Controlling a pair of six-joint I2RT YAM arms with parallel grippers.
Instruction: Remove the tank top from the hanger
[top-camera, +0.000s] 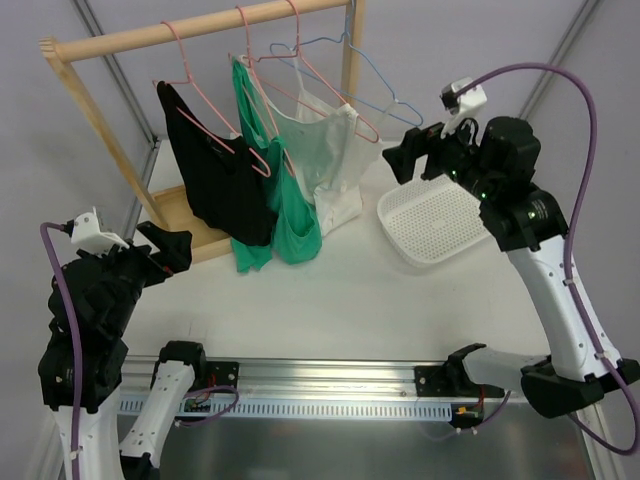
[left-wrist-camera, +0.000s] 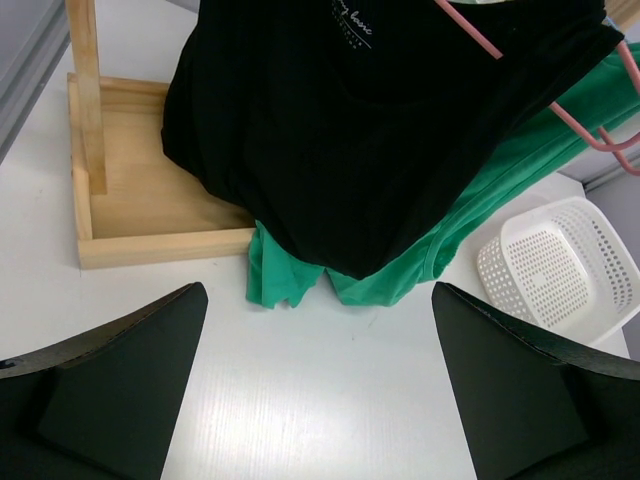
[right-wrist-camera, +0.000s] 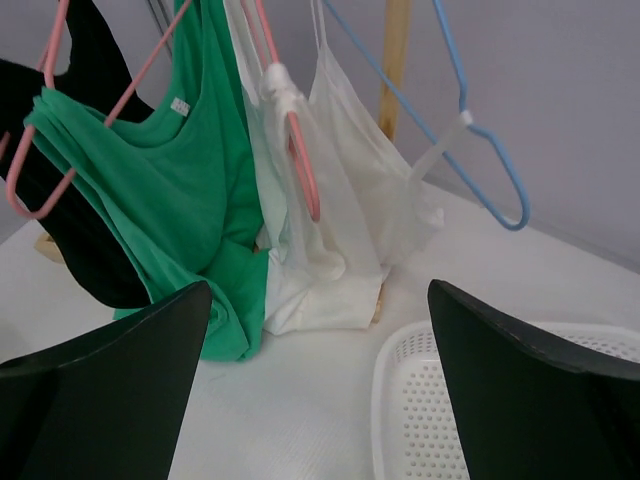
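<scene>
I can see the blue hanger's arm (top-camera: 377, 73) poking clear of the pink hangers, so my right gripper should keep moving toward that arm (right-wrist-camera: 453, 53) until its fingers grasp it.
Three tank tops hang on pink hangers from a wooden rack (top-camera: 190, 30): a black one (top-camera: 225, 185), a green one (top-camera: 285, 200) and a white one (top-camera: 330, 160). A second white top hangs on a blue hanger (top-camera: 385, 105). My left gripper (top-camera: 172, 248) is open and empty, low at the left, just in front of the black top (left-wrist-camera: 370, 130). My right gripper (top-camera: 408, 158) is open and empty, to the right of the white top (right-wrist-camera: 340, 230), above the basket. The green top (right-wrist-camera: 180, 190) shows in the right wrist view too.
A white perforated basket (top-camera: 435, 222) sits on the table at the right, under my right arm; it shows in both wrist views (left-wrist-camera: 560, 270) (right-wrist-camera: 420, 420). The rack's wooden base (left-wrist-camera: 150, 220) lies at the left behind the clothes.
</scene>
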